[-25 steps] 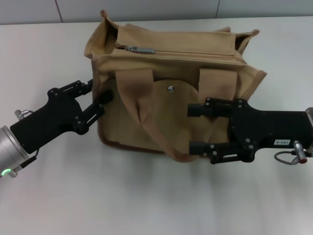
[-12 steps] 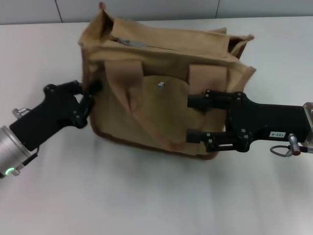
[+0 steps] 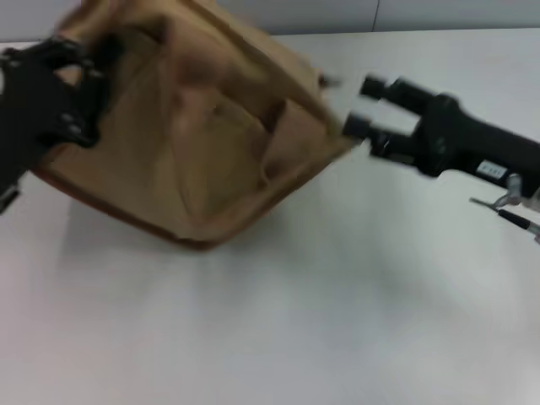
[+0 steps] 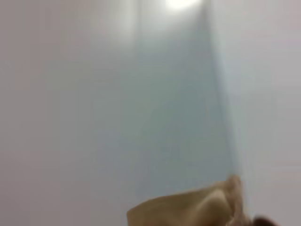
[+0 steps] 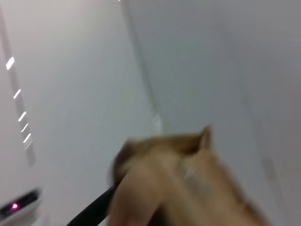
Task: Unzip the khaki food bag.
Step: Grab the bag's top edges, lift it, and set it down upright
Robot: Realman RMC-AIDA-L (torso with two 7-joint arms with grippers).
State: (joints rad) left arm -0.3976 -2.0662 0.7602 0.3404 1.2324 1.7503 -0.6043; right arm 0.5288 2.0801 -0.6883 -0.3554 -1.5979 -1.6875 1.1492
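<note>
The robot's left gripper holds the khaki food bag high and tipped (image 3: 198, 160) and the bag's zipper is hidden, so the robot should lower the bag and steady its end beside the right gripper.
The khaki food bag (image 3: 202, 143) is lifted and tipped, its left end high and its bottom edge toward me. Its top zipper is hidden. My left gripper (image 3: 89, 89) is at the upper left, clamped on the bag's left end. My right gripper (image 3: 364, 105) is at the bag's right end, its two fingers apart, with the lower finger close to the bag's corner. A piece of the tan fabric shows in the left wrist view (image 4: 188, 207), and the bag shows blurred in the right wrist view (image 5: 188, 183).
The white table (image 3: 337, 321) stretches in front of and to the right of the bag. A grey wall runs along the table's far edge.
The bag has gone from standing upright to lifted and tipped toward the left. My left gripper rose up and left with it. My right gripper left the bag's front and moved up to its right end.
</note>
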